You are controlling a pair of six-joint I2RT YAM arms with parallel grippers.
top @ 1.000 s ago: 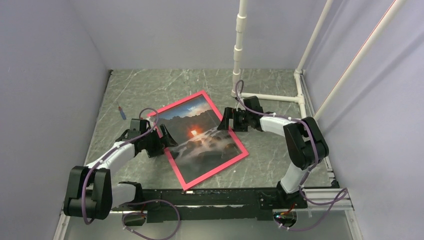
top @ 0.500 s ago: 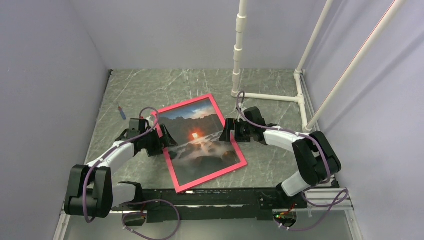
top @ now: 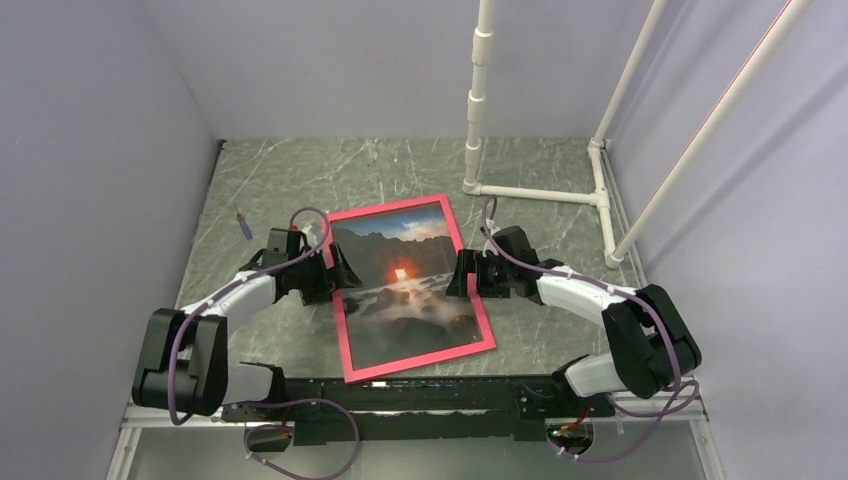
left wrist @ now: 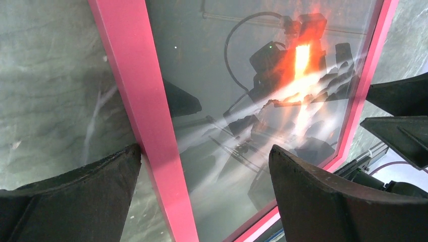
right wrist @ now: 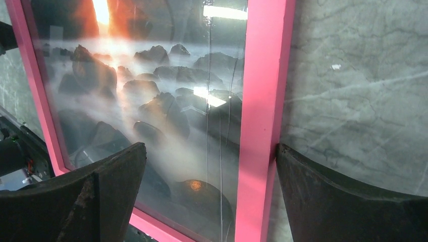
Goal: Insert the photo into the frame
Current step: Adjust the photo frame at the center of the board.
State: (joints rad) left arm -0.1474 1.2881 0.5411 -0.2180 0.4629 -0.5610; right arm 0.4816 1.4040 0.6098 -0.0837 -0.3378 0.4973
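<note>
I should push the long pink edge toward the back with my left gripper to square the frame before backing off, because the frame's near edge is at a slant to the black rail.
The frame, with thin reddish-pink edges, lies flat mid-table, its long sides running nearly front to back. The photo of dark rocks and an orange sun sits inside it under a reflective sheet. My left gripper is open at the frame's left side. In the left wrist view it straddles the pink edge, with one fingertip against the edge's outer side. My right gripper is open at the right side. Seen from the right wrist, it straddles that edge, with one fingertip against the edge's outer side.
A small blue pen-like object lies at the left of the table. White pipes run along the table at the back right, with an upright pipe. Grey walls close three sides. A black rail runs along the near edge.
The frame with the photo has turned clockwise from a diagonal lie to nearly square with the table. Both open grippers stayed at its sides, the right one coming nearer.
</note>
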